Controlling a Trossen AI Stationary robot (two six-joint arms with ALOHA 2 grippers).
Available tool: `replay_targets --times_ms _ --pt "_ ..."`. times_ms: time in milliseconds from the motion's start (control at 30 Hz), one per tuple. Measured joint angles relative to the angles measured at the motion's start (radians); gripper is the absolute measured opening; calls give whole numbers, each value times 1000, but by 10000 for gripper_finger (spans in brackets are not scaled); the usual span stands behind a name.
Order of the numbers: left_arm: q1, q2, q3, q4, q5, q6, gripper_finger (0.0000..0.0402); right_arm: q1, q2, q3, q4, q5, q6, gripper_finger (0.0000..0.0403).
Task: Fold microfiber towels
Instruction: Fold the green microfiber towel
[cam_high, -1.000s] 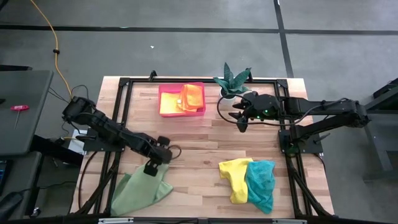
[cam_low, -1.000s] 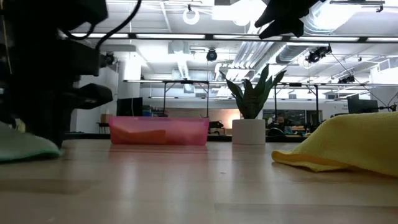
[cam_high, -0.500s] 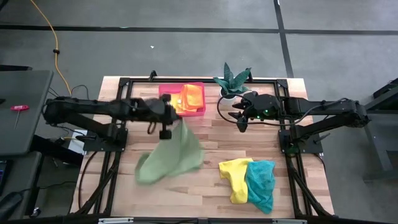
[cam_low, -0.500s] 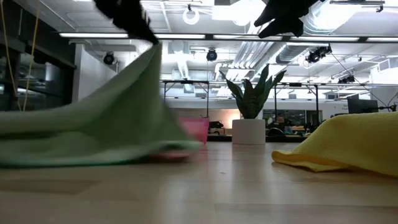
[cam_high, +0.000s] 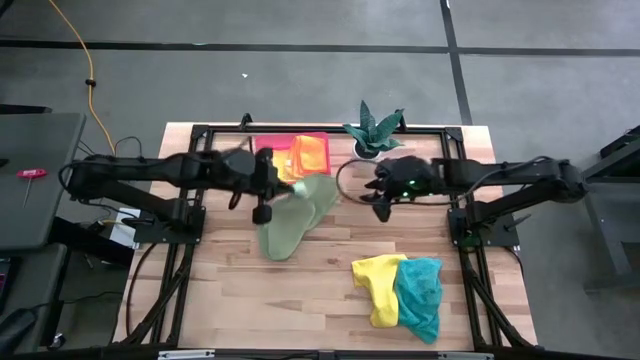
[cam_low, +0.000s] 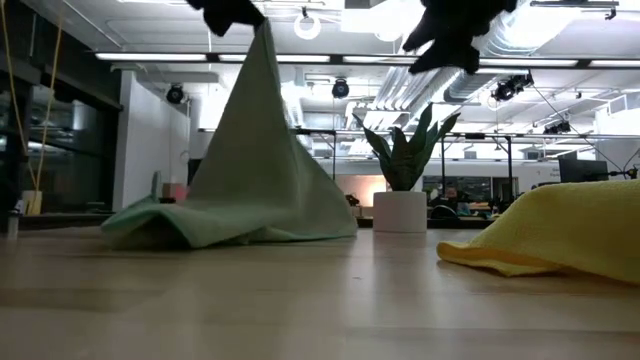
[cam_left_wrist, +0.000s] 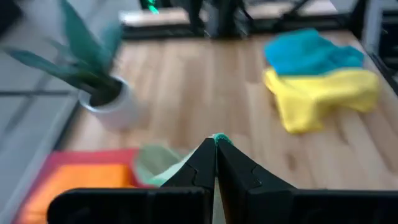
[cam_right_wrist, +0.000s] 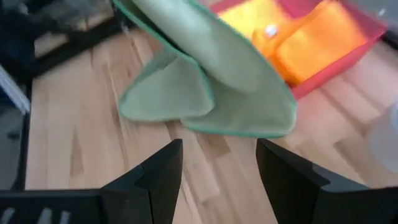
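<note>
The light green towel (cam_high: 290, 228) is hanging in loose, soft folds (cam_right_wrist: 200, 81). It will spread out into a smooth rectangle when I stretch it and lower it.
A light green towel (cam_high: 295, 215) hangs from my left gripper (cam_high: 278, 190), which is shut on it high above the table's middle, just in front of the pink tray (cam_high: 290, 137). In the low view the towel (cam_low: 260, 160) drapes down like a tent. My right gripper (cam_high: 382, 196) hovers open to the towel's right, nothing between its fingers (cam_right_wrist: 161, 171). A yellow towel (cam_high: 378, 285) and a teal towel (cam_high: 420, 295) lie crumpled together near the right front. An orange towel (cam_high: 312, 153) lies folded in the tray. My left gripper pinches the green towel's upper tip (cam_left_wrist: 219, 138) between its two shut fingers; one layer or several, I cannot tell. The fingers come from the table's left, slanting down. The towel hangs below them, and its lower end (cam_low: 200, 225) lies bunched on the table.
A potted plant (cam_high: 372, 130) stands at the far edge between the tray and the right arm. Bare wood (cam_high: 230, 290) lies at the near left and in the middle. A dark frame (cam_high: 200, 135) rims the table.
My left gripper has risen and swung from the near left toward the far middle, still shut on the green towel. The towel has been pulled up by one tip and dragged toward the centre, its lower end trailing on the table. My right gripper has tipped slightly toward the towel.
</note>
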Motion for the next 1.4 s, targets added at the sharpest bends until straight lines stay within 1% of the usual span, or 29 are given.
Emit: replay_targets --times_ms 167,267,367,433,500,600,700,833,933,1067,1233,1400 --pt "-117 2 -92 23 24 -128 0 21 130 0 41 -14 -77 197" --pt "-211 3 -160 24 32 -230 0 27 198 0 92 -15 -121 197" --pt "-315 3 -238 28 70 -338 0 26 253 0 131 -39 -152 197" --pt "-379 3 -287 49 78 -406 0 23 283 0 150 -59 -178 197" --pt "-434 3 -339 77 63 -465 0 22 309 0 162 -67 -199 197" --pt "-489 3 -407 140 -2 -548 0 22 342 0 182 -67 -250 197" --pt "-511 3 -454 180 -49 -615 0 22 372 0 201 -67 -305 197" --pt "-512 3 -472 197 -92 -661 0 22 415 0 209 -91 -345 197" --pt "-506 3 -472 211 -103 -663 0 22 457 -1 187 -118 -380 197" --pt "-498 3 -472 238 -105 -655 0 22 511 -1 184 -122 -458 197" --pt "-497 3 -472 255 -108 -659 0 6 547 -1 192 -45 -527 197" --pt "-498 3 -472 254 -108 -663 0 -20 553 -1 193 -43 -637 197"
